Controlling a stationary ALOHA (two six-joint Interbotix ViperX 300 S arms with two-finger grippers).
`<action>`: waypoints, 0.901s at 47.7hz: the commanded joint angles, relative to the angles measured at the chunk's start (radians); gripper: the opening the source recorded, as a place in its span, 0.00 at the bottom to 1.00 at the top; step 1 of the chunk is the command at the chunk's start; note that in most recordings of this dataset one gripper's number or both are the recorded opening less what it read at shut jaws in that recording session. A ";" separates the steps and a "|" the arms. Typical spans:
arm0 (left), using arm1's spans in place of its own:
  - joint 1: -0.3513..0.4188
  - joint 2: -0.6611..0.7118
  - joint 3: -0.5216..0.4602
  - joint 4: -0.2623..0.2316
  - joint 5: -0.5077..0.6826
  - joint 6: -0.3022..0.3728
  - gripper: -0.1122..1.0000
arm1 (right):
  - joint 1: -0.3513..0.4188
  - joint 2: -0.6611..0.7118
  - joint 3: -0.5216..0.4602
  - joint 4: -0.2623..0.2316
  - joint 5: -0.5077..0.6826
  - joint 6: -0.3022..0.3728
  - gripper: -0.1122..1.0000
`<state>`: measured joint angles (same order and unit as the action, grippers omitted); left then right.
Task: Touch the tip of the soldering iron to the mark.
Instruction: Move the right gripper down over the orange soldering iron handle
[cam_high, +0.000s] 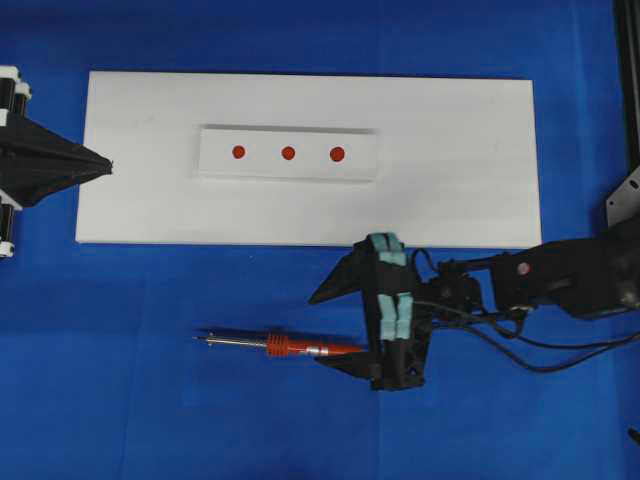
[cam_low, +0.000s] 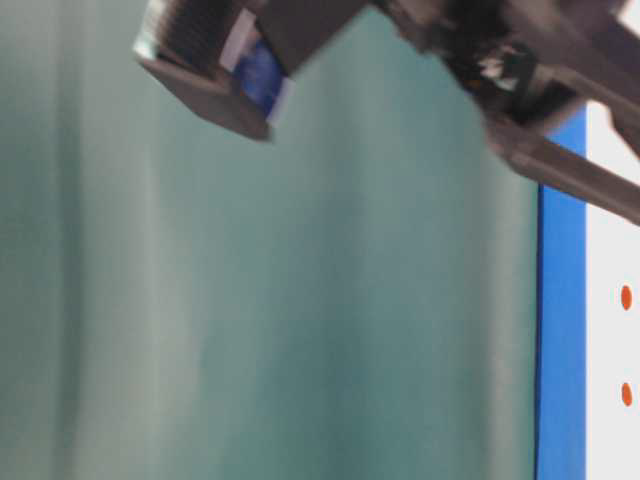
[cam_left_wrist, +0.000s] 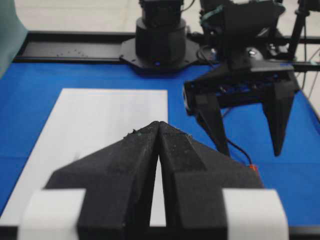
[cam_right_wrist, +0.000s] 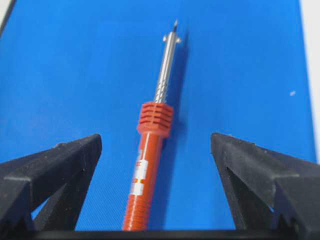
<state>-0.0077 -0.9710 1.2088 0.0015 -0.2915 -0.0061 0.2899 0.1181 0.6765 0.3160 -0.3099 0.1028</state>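
The soldering iron (cam_right_wrist: 155, 119) should turn into line with the robot's right gripper when that gripper closes on it, because the soldering iron's handle slants (cam_right_wrist: 143, 177) between the open fingers.
The soldering iron (cam_high: 290, 347) lies flat on the blue mat in front of the white board, silver tip pointing left, red-orange handle to the right. My right gripper (cam_high: 317, 328) stands open astride the rear of the handle. In the right wrist view the soldering iron (cam_right_wrist: 150, 165) runs between the wide-apart fingers, nearer the left one, touching neither. Three red marks (cam_high: 238, 152) (cam_high: 288, 153) (cam_high: 337, 154) sit in a row on a raised white strip. My left gripper (cam_high: 108, 165) is shut and empty at the board's left edge; its tips (cam_left_wrist: 159, 126) meet over the board.
The white board (cam_high: 450, 190) lies across the far half of the blue mat. The right arm and its black cables (cam_high: 560, 345) stretch in from the right. The table-level view is mostly a blurred green surface, with two marks (cam_low: 626, 297) at its right edge.
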 joint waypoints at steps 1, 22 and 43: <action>0.000 0.003 -0.008 0.000 -0.009 0.000 0.10 | 0.005 0.017 -0.032 0.029 -0.012 -0.002 0.93; 0.005 0.003 0.000 0.000 -0.009 0.003 0.10 | 0.034 0.189 -0.100 0.100 -0.054 -0.002 0.93; 0.018 0.003 0.002 0.000 -0.008 0.006 0.10 | 0.038 0.218 -0.114 0.101 -0.055 -0.009 0.70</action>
<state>0.0061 -0.9725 1.2195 0.0015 -0.2915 -0.0015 0.3252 0.3513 0.5752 0.4172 -0.3559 0.0966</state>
